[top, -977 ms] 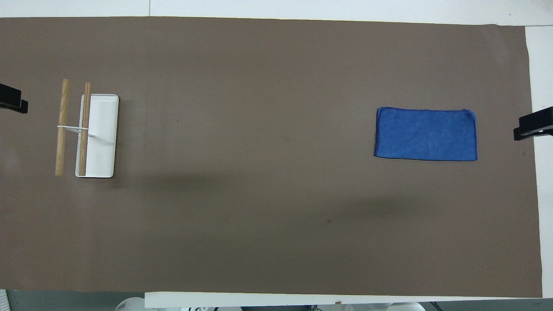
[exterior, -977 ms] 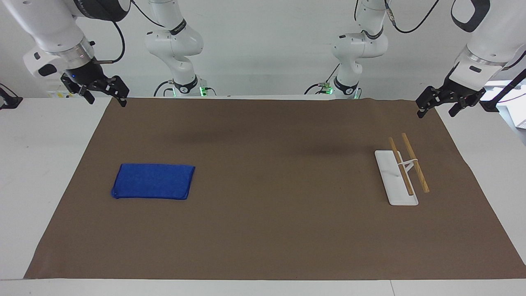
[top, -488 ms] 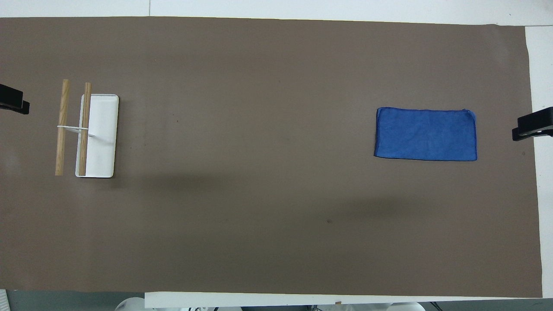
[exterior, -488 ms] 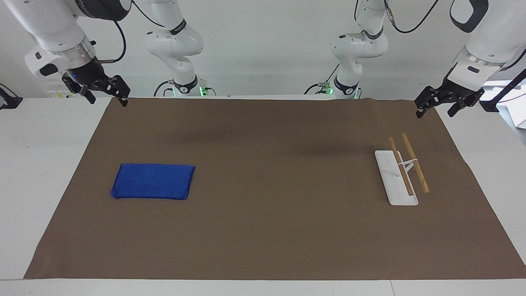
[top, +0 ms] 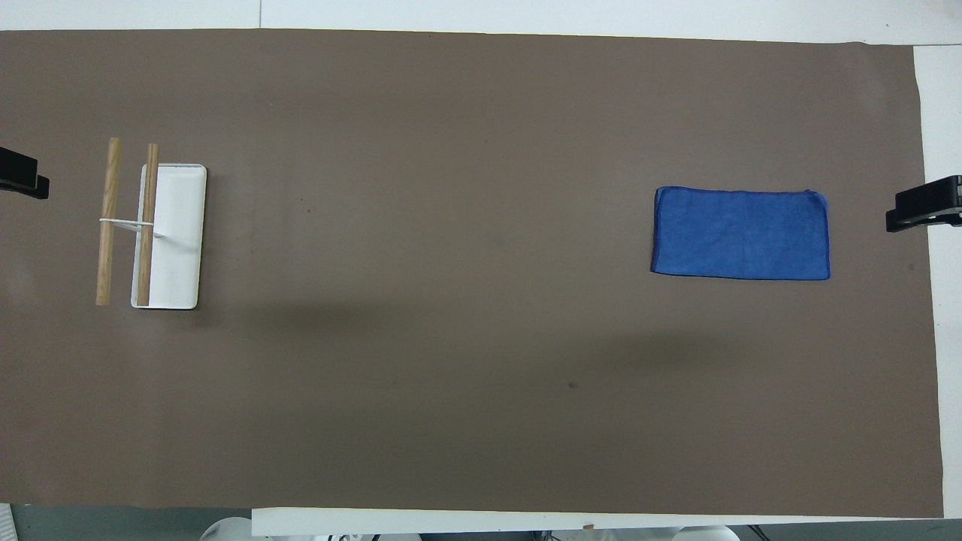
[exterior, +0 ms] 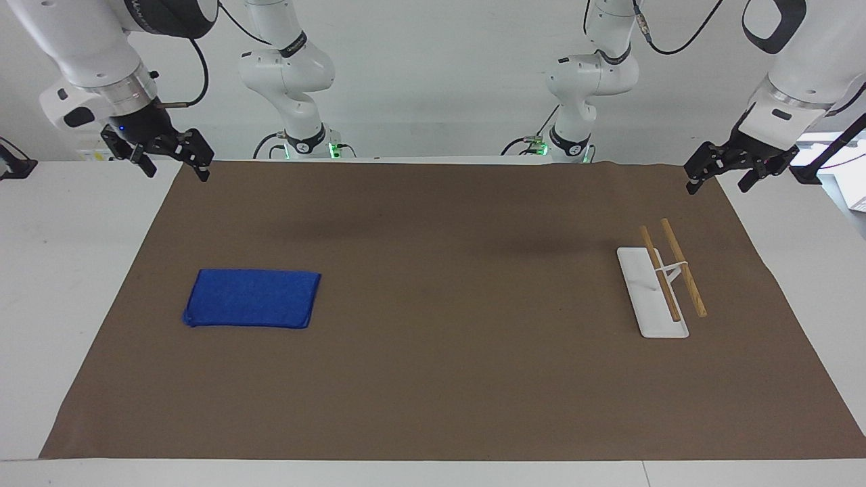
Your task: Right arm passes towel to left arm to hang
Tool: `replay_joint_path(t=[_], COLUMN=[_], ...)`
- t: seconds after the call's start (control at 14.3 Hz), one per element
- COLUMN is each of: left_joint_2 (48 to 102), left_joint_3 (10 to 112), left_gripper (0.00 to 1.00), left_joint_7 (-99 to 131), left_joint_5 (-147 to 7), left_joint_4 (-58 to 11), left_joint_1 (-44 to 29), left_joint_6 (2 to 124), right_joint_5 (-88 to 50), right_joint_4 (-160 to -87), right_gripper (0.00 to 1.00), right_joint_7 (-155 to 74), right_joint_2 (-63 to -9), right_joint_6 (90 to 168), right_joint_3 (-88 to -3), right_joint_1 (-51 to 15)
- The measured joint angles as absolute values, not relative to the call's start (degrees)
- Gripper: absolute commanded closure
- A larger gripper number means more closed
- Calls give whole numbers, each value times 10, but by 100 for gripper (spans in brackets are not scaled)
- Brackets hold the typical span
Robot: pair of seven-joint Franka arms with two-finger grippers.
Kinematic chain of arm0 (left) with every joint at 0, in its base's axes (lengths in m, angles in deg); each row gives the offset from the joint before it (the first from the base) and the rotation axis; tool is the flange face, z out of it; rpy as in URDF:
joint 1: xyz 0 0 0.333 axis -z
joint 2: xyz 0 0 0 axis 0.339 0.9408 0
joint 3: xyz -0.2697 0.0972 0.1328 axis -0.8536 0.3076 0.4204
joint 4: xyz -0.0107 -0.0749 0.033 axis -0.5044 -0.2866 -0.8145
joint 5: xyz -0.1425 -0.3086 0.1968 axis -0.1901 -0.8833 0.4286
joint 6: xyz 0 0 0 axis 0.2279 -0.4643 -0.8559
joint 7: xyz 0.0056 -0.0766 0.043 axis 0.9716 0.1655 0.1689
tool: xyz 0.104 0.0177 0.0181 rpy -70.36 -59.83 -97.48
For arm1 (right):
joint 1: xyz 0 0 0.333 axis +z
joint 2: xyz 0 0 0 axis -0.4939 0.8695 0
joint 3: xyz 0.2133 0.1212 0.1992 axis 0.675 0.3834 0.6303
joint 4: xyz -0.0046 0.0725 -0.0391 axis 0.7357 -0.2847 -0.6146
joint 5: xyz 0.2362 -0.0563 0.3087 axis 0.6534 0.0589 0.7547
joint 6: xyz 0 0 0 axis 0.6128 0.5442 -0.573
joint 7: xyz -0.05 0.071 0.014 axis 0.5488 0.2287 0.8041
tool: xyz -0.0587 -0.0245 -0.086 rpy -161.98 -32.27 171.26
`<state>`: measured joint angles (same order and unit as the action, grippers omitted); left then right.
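I should go on lowering my right gripper, which hangs open with a clear way (top: 858, 221) to the flat blue towel, toward the towel's middle (top: 740, 234) before its fingers close.
The towel (exterior: 252, 298) is a bright blue folded rectangle lying flat on the brown mat toward the right arm's end of the table, also seen from overhead as the towel (top: 741, 234). My right gripper (exterior: 176, 170), with its small blue light, hangs open and empty over the mat's edge at that end, apart from the towel. My left gripper (exterior: 717, 185) hangs open and empty over the mat's edge at the left arm's end, above and apart from the rack (exterior: 653, 292). Overhead, only a black fingertip (top: 924, 210) of the right gripper and a fingertip (top: 22, 176) of the left show.
The rack (top: 176, 233) has a white flat base and two wooden bars held up on a thin white stand. The brown mat (exterior: 446, 379) covers most of the white table. The two arm bases stand at the robots' edge.
The right gripper has shifted slightly, a little farther out over the mat's edge. The left gripper, towel and rack have stayed put.
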<state>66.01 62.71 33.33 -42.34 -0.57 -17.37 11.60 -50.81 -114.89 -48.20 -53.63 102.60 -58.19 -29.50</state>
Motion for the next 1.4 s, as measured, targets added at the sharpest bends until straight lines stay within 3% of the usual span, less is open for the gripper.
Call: replay_joint_path(t=[0.35, 0.7, 0.98, 1.4], left_joint_2=[660, 660, 660, 660], left_joint_3=[627, 627, 627, 627], left_gripper=[0, 0, 0, 0], left_joint_7=[333, 333, 333, 333], left_joint_5=[-423, -423, -423, -423], left_joint_4=[-6, -6, -6, -6], left_joint_1=[-174, -174, -174, -174], left_joint_6=[116, 116, 116, 116], right_joint_5=[-487, -466, -465, -465], right_joint_4=[-1272, -1363, -1384, -1398], right_gripper=[0, 19, 31, 38], right_joint_7=[-482, -475, -456, -413], right_joint_2=[-483, -432, -397, -363], right_joint_6=[1216, 1351, 1401, 1445], right_joint_3=[-581, -582, -582, -583], right_joint_1=[-276, -275, -275, -276])
